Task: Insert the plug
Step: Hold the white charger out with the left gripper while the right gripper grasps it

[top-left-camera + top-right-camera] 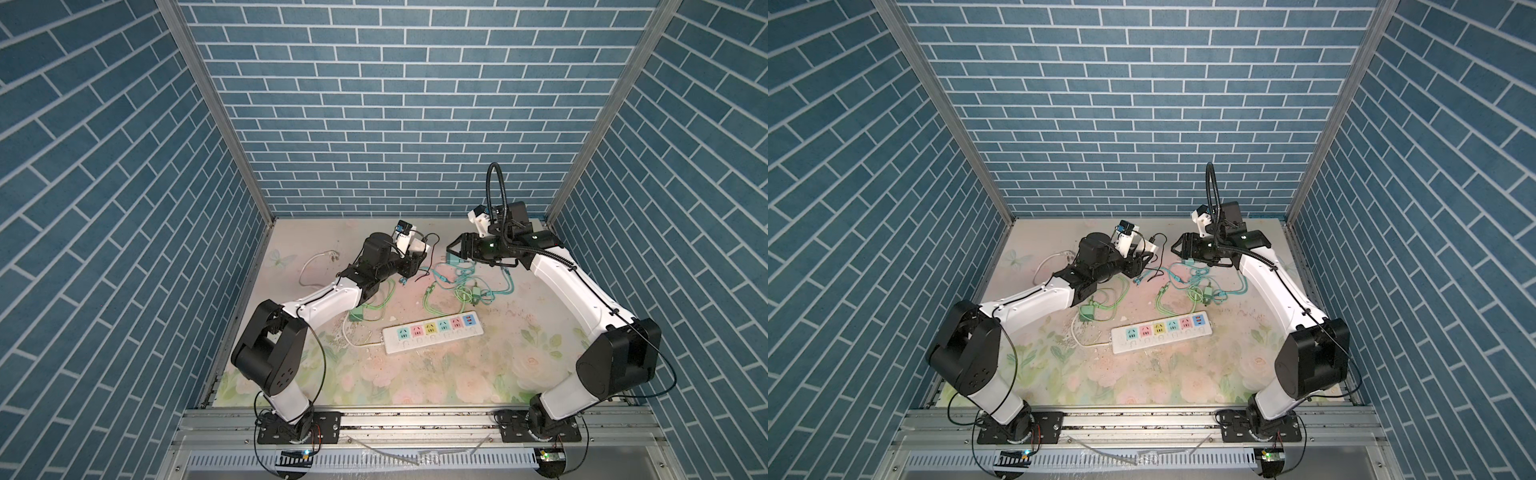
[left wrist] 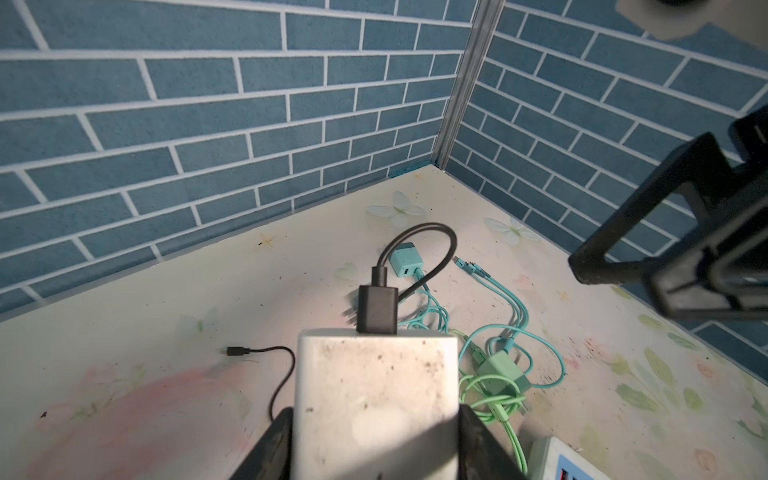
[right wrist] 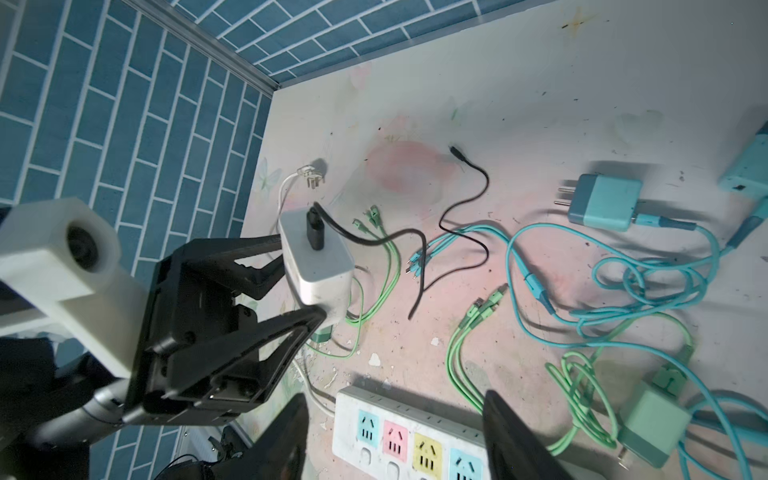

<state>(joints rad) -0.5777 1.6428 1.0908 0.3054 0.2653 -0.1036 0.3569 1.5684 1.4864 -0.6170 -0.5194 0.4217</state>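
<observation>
I can see that the plug's cable end (image 3: 315, 230) points away from the palm of my left gripper, so I should take the plug (image 3: 326, 270) over from that end with my right gripper before I insert it.
The plug, a white charger block (image 3: 316, 257) with a black cable (image 3: 465, 195) stuck in its face, is lifted off the table at the back. My left gripper (image 3: 299, 274) is shut on its sides, and it fills the space between the jaws in the left wrist view (image 2: 376, 399). In both top views it shows at the left arm's tip (image 1: 419, 248) (image 1: 1148, 248). The white power strip (image 1: 432, 332) (image 1: 1158, 332) with coloured sockets lies flat nearer the front. My right gripper (image 1: 455, 245) (image 3: 395, 436) hangs open and empty, facing the plug.
A teal charger (image 3: 602, 202) and a green charger (image 3: 650, 419) lie in tangled teal and green cables between the grippers and the strip. Another green charger (image 1: 356, 314) sits under the left arm. A white cord with its plug (image 1: 328, 254) lies at the back left.
</observation>
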